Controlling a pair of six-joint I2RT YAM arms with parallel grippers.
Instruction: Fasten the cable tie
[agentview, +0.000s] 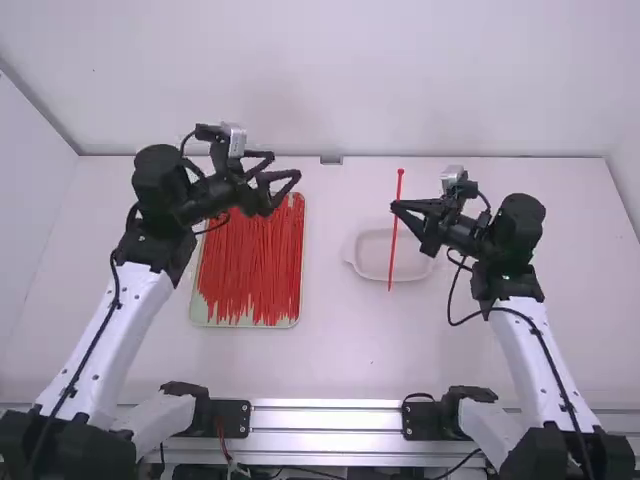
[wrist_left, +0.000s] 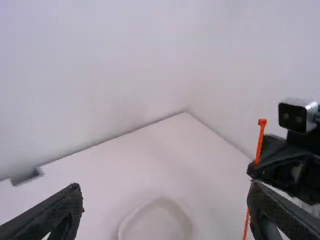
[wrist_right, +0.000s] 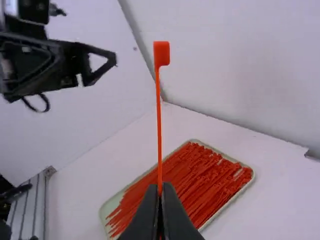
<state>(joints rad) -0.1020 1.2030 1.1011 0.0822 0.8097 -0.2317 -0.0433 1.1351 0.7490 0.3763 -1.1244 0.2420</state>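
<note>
I see that the strap (agentview: 391, 264) is long and thin below the cable tie's head, so the red cable tie (agentview: 395, 230) will curve into a loop when I lift its tail.
A single red cable tie (agentview: 395, 230) stands nearly upright in the air over the white bowl (agentview: 366, 256), its head end up. My right gripper (agentview: 397, 210) is shut on the upper part of its strap; in the right wrist view the tie (wrist_right: 159, 115) rises from between the closed fingers. In the left wrist view the same tie (wrist_left: 259, 145) shows at the right gripper (wrist_left: 255, 170). My left gripper (agentview: 290, 185) hangs open above the far end of the tray (agentview: 196, 312) of red cable ties (agentview: 255, 260), holding nothing.
The tray (wrist_right: 245, 186) with its pile of ties (wrist_right: 185, 185) lies left of centre. The shallow white bowl (wrist_left: 155, 222) sits between the two arms. Walls close the table at the back and sides; a small grey bracket (agentview: 331, 158) sits at the back edge.
</note>
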